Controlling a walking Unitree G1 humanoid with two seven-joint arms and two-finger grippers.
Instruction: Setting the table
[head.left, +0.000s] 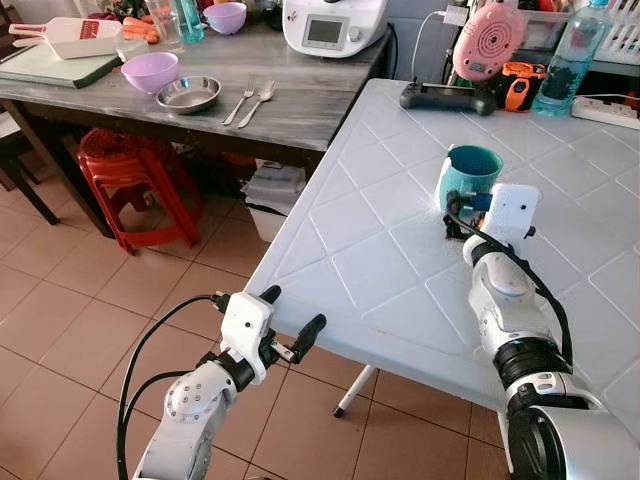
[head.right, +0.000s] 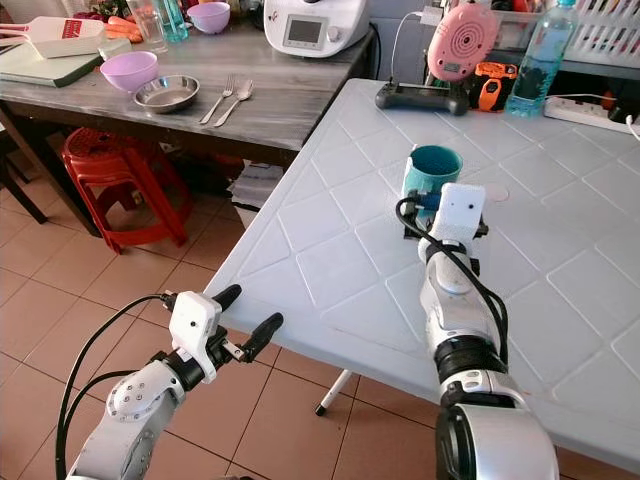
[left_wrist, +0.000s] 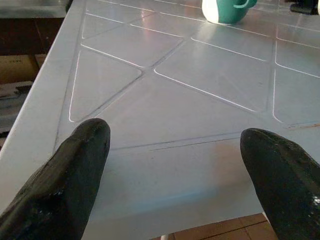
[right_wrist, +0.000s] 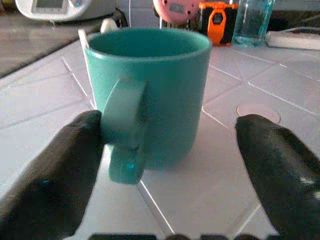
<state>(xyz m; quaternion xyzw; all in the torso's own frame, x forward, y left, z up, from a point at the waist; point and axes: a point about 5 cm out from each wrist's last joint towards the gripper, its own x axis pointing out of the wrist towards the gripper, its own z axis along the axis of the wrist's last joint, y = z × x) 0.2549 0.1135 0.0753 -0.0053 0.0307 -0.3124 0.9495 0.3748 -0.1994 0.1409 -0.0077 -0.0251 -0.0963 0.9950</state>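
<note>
When I lift the teal mug by its handle, I expect the white piece (right_wrist: 88, 67) to ride along: it hugs the mug's side and pokes above the mug's rim.
A teal mug (head.left: 470, 170) stands upright on the white table (head.left: 370, 250), its handle turned toward my right arm. My right gripper (head.left: 453, 218) is open at the mug's near side. In the right wrist view one finger (right_wrist: 75, 160) touches the handle, and the other finger (right_wrist: 270, 155) stands clear of the mug (right_wrist: 160, 90). My left gripper (head.left: 293, 310) hangs open and empty over the tiled floor, just off the table's near edge. The left wrist view looks across the tabletop to the mug (left_wrist: 227, 10) far off.
A grey wooden table (head.left: 290, 110) at the back left carries a purple bowl (head.left: 150, 71), a steel bowl (head.left: 188, 94), a fork and spoon (head.left: 250, 102) and a white appliance (head.left: 333, 25). Red stools (head.left: 140, 175) stand beneath it. A pink device (head.left: 487, 42), a controller (head.left: 445, 97) and a water bottle (head.left: 570, 60) line the white table's far edge.
</note>
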